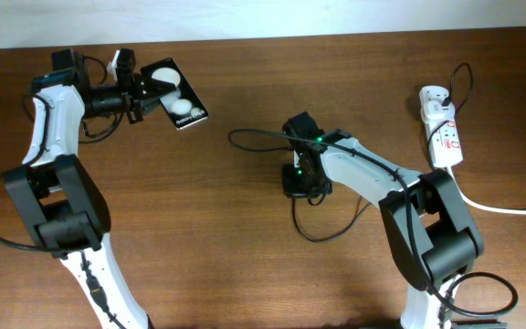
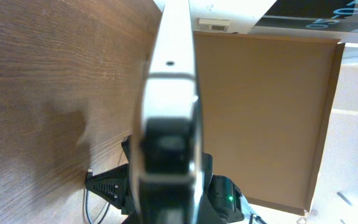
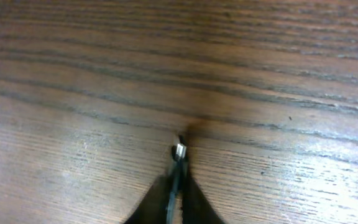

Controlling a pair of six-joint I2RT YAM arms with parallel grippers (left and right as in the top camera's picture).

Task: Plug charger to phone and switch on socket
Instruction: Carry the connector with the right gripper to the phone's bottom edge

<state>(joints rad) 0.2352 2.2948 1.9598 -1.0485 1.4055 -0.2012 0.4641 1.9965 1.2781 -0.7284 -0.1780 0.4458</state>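
Observation:
Next, I lift the charger with my right gripper and turn it first to face the phone's loose end [image 1: 193,120], because the charger's metal plug tip [image 3: 180,150] is pointing down at the wood.
The phone [image 1: 183,102], a black slab with two white round spots, is held above the table at the far left, and my left gripper [image 1: 153,91] is shut on its end. The left wrist view shows the phone [image 2: 169,93] edge-on, filling the middle. Mid-table, my right gripper [image 1: 304,183] points down at the wood. In the right wrist view this gripper [image 3: 178,186] is shut on the charger, whose small metal plug tip [image 3: 179,150] pokes out just above the table. The thin black charger cable [image 1: 336,228] loops around that arm. The white socket [image 1: 443,128] lies at the far right.
A thick white cord [image 1: 510,208] trails from the socket toward the right edge. A white adapter sits at the socket's far end with a thin black lead arching above it. Bare wood lies between the phone and the right gripper.

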